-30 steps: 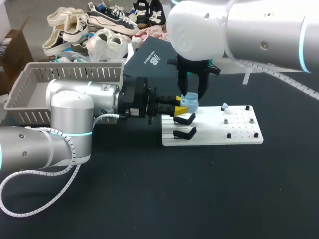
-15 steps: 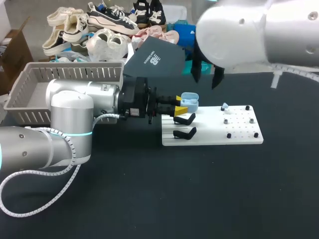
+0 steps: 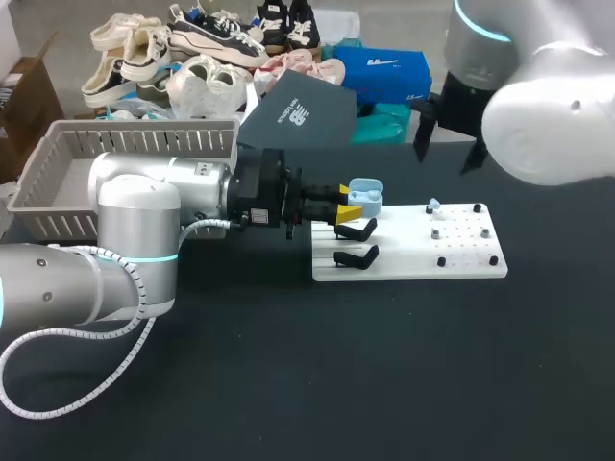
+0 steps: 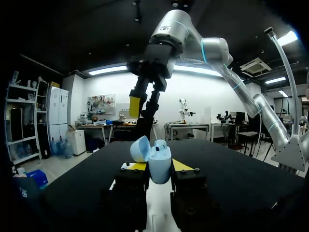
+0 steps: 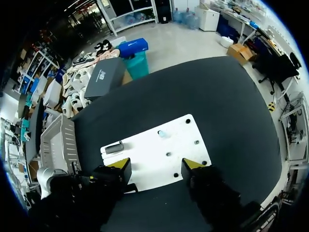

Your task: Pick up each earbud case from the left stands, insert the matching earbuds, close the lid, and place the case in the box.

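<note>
My gripper will push the earbud in, and I expect the case's lid (image 3: pixel 365 183) to stay open, since it leans well back from the light blue earbud case (image 3: pixel 365 200).
A light blue earbud case (image 3: pixel 366 198) with its lid open is held upright over the far left corner of the white board (image 3: pixel 408 261). My left gripper (image 3: pixel 350 201) is shut on it. In the left wrist view the case (image 4: pixel 160 166) sits between the yellow-tipped fingers, lid (image 4: pixel 140 149) tipped back and one earbud (image 4: pixel 161 144) seated inside. Another small earbud (image 3: pixel 434 205) rests on a peg of the board. My right gripper (image 3: pixel 442 163) hangs open, high above the board's far right side, holding nothing. In its own view its tips (image 5: pixel 157 166) stand wide apart over the board (image 5: pixel 154 152).
Two black stands (image 3: pixel 356 231) (image 3: pixel 356 256) stand on the board's left part, and several black pegs (image 3: pixel 466 235) on its right part. A grey slatted basket (image 3: pixel 58 178) sits at the table's far left, behind my left arm (image 3: pixel 135 206).
My right gripper has left the case, risen and swung to the back right, and its fingers have spread wider. The left arm and the case have stayed put.
</note>
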Available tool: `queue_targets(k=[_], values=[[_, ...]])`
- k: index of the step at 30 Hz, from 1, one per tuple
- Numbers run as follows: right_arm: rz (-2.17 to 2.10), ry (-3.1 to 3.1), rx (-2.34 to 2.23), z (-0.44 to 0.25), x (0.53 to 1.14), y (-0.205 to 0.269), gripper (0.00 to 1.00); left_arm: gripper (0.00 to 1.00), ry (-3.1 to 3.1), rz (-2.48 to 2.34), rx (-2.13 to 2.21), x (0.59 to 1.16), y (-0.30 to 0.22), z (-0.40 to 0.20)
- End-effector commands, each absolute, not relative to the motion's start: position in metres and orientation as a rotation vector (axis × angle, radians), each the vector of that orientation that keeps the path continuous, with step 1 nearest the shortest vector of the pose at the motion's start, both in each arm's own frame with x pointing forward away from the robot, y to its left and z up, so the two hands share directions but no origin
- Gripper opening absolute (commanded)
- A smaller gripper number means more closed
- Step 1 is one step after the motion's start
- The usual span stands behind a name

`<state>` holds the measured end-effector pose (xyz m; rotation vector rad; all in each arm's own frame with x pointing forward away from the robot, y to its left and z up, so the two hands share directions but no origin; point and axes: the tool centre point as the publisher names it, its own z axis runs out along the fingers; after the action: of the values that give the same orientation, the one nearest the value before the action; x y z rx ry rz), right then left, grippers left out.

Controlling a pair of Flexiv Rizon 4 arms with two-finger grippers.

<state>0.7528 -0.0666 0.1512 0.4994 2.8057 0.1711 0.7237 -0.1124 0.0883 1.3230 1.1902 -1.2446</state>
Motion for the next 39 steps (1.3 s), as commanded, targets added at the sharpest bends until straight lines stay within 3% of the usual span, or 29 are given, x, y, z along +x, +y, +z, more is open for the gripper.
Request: queue_targets(k=[1,12,20,23,39], values=[[0.256,2.819,0.43,0.14,0.759,-0.07,0.72,0.0,1.18,-1.251,1.312,0.724,-0.114,0.081],[0.175,2.823,0.327,0.096,0.769,-0.067,0.72,0.0,1.18,-1.251,1.312,0.724,-0.114,0.081],[0.181,2.809,0.356,0.072,0.773,-0.078,0.6,0.0,1.18,-1.251,1.312,0.724,-0.114,0.081],[0.205,2.81,0.38,0.065,0.775,-0.082,0.5,0.0,1.18,-1.251,1.312,0.724,-0.114,0.081],[0.257,2.843,0.337,0.046,0.786,-0.077,0.48,0.0,1.18,-1.251,1.312,0.724,-0.114,0.081]])
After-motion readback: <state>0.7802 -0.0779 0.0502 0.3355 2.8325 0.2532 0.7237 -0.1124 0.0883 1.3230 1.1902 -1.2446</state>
